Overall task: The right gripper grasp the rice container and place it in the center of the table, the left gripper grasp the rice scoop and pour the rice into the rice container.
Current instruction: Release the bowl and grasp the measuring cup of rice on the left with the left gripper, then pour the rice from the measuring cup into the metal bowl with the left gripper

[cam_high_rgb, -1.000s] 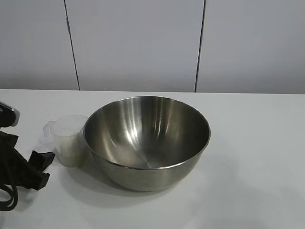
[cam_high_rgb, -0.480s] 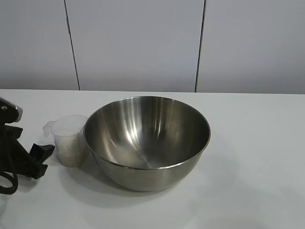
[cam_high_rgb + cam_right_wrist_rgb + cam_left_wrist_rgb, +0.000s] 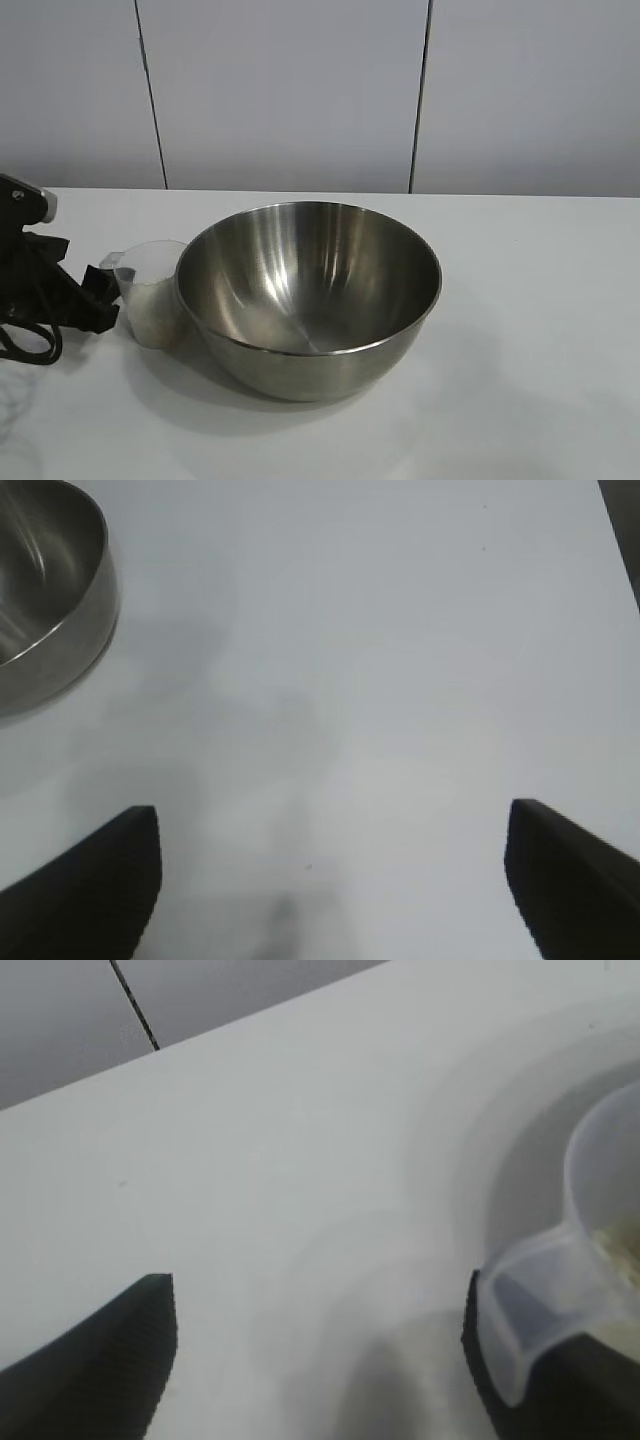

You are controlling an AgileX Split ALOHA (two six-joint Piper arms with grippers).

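The small rice scoop [image 3: 150,286] is only partly full of rice, so its load [image 3: 155,318] will settle in a low heap on the bottom of the rice container when I pour.
The rice container [image 3: 310,295], a wide shiny steel bowl, stands in the middle of the white table [image 3: 530,330]. Close against its left side is the rice scoop [image 3: 152,290], a small clear cup part-filled with rice [image 3: 155,308]. My left gripper [image 3: 106,296] is low at the scoop's handle tab. In the left wrist view its jaws stand open [image 3: 320,1355], and the scoop's handle [image 3: 530,1310] lies against one finger [image 3: 480,1360]; rice [image 3: 622,1255] shows inside the cup. My right gripper [image 3: 330,875] hangs open over bare table, away from the bowl [image 3: 40,600].
A grey panelled wall [image 3: 300,90] runs behind the table's far edge. Bare tabletop lies to the right of the bowl and in front of it. The left arm's cables [image 3: 25,345] trail at the left edge.
My left gripper has moved away from the table's front edge and rightward, up to the scoop's handle. The bowl has stayed put.
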